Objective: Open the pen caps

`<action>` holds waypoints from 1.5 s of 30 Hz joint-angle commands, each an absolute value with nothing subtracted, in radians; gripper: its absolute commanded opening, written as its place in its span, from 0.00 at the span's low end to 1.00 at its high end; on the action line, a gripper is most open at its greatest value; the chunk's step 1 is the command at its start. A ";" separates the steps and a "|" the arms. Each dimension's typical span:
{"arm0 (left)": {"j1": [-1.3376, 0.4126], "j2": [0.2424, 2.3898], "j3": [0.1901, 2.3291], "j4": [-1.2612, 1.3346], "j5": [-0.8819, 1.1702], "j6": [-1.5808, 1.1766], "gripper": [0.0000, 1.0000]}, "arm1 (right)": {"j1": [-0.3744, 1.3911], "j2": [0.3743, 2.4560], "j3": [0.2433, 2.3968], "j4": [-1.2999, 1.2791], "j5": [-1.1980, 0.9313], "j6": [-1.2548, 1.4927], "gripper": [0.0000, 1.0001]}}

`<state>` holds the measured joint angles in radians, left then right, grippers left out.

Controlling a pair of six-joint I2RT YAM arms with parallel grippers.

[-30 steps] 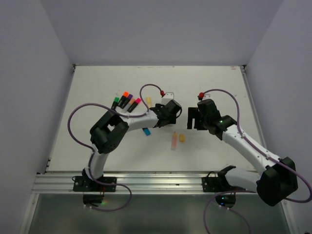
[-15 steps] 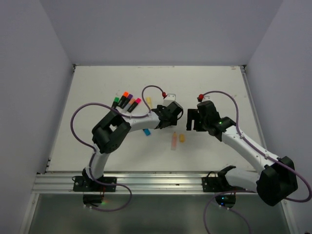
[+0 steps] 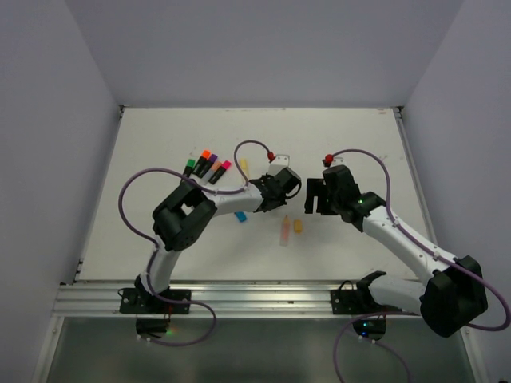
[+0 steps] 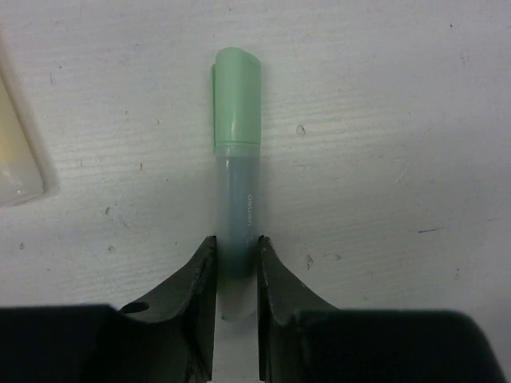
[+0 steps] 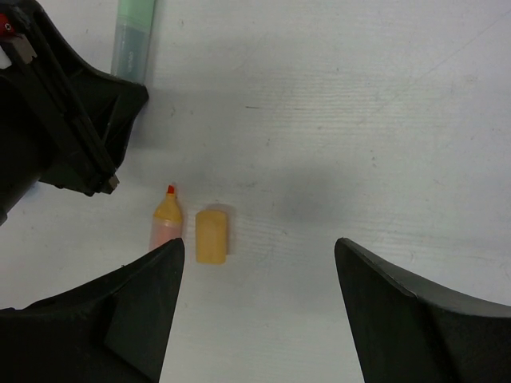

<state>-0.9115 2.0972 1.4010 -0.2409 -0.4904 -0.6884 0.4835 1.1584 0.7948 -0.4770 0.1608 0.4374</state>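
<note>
My gripper will pull the mint cap (image 5: 136,13), and the cap will slide straight off a hidden tip, because the peach pen's neck (image 3: 286,219) narrows to a similar tip.
My left gripper (image 4: 236,263) is shut on the translucent body of a mint pen (image 4: 237,211) that lies on the table. Its mint cap (image 4: 237,96) is still on and points away from the jaws. In the top view the left gripper (image 3: 281,188) covers this pen. My right gripper (image 5: 259,263) is open and empty, hovering just right of the left one (image 3: 313,196). Below it lie a peach pen (image 5: 166,225) with its orange tip bare and its loose peach cap (image 5: 212,235). The mint pen also shows in the right wrist view (image 5: 132,36).
Several capped black-bodied pens (image 3: 206,166) lie in a row at the back left, with a yellow one (image 3: 243,166) beside them. A loose blue cap (image 3: 240,215) lies under the left arm. A pale yellow pen (image 4: 16,152) lies left of the mint one.
My left gripper has shifted a little to the right and its wrist has turned slightly. The right arm has hardly moved.
</note>
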 commanded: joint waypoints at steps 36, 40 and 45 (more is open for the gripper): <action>-0.917 1.333 0.775 0.253 -0.172 -0.229 0.00 | 0.486 1.299 1.003 -0.135 -0.287 0.693 0.77; -0.916 1.330 0.778 0.265 -0.169 -0.232 0.00 | 0.486 1.328 1.022 -0.172 -0.259 0.730 0.74; -0.922 1.330 0.778 0.275 -0.181 -0.236 0.00 | 0.488 1.341 1.005 -0.169 -0.227 0.796 0.68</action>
<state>-0.9134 1.3621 0.7811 0.2050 -0.1818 -0.2573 0.4843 1.3388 0.9981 -0.1768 -0.2527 0.7326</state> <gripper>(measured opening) 0.249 0.693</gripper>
